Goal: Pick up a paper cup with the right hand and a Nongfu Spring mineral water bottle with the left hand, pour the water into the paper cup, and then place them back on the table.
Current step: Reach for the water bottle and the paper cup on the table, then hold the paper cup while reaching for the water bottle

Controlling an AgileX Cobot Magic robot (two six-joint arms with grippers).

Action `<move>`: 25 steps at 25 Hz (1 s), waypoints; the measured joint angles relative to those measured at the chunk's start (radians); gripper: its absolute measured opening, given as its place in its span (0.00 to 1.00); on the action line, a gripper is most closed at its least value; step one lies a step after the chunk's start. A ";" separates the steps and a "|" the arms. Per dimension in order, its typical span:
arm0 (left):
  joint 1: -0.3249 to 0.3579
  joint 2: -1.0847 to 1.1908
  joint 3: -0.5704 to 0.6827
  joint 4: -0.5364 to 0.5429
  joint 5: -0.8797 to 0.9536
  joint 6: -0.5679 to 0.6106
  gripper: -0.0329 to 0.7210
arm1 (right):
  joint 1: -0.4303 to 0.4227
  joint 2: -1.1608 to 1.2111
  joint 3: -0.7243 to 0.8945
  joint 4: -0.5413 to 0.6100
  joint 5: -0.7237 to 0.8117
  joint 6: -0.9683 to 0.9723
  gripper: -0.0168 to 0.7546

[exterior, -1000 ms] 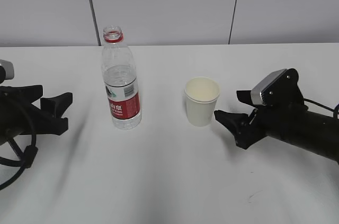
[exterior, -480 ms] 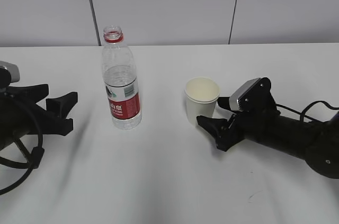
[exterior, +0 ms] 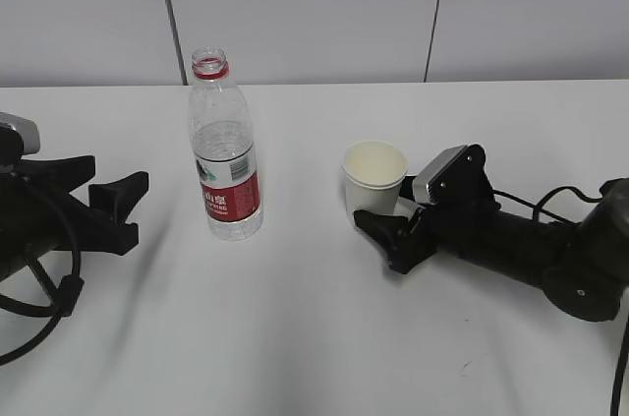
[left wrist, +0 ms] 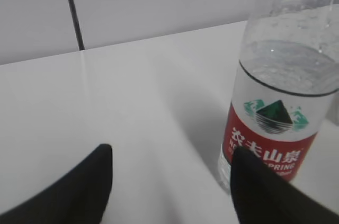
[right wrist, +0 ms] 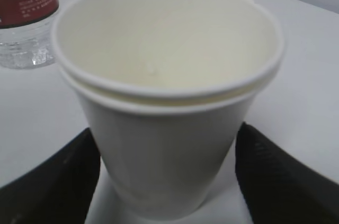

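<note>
The paper cup's rim (exterior: 375, 162) should stay round when I lift the cup, because my right gripper's fingers (exterior: 395, 239) are low around the paper cup's base.
The Nongfu Spring mineral water bottle (exterior: 225, 155) stands uncapped and upright on the white table (exterior: 295, 327), with water (exterior: 222, 141) up to about its shoulder. My left gripper (exterior: 131, 209) lies open a short way to its left. In the left wrist view the bottle (left wrist: 280, 91) is ahead and to the right of the left gripper (left wrist: 172, 152), outside the gap, with the right fingertip overlapping its label. The paper cup (exterior: 374, 185) stands upright and empty. My right gripper (exterior: 388, 208) is open around the cup (right wrist: 167, 91), one finger (right wrist: 58, 181) on each side of its base.
A grey panelled wall with dark seams (exterior: 169, 13) runs behind the table. Black cables trail from the left arm (exterior: 39, 288) and the right arm (exterior: 531, 202). Bare tabletop lies between the bottle and the cup and in front of them.
The right arm has slid left along the table until its open fingers flank the cup. The left gripper has crept slightly right toward the bottle. Bottle and cup have not moved.
</note>
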 joint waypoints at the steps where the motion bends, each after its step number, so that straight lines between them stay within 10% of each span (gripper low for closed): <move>1: 0.000 0.000 0.000 0.004 0.000 0.000 0.63 | 0.000 0.007 -0.006 -0.002 -0.002 0.000 0.79; 25: 0.000 0.164 -0.028 0.090 -0.095 -0.007 0.70 | 0.001 0.041 -0.064 -0.045 -0.027 0.013 0.69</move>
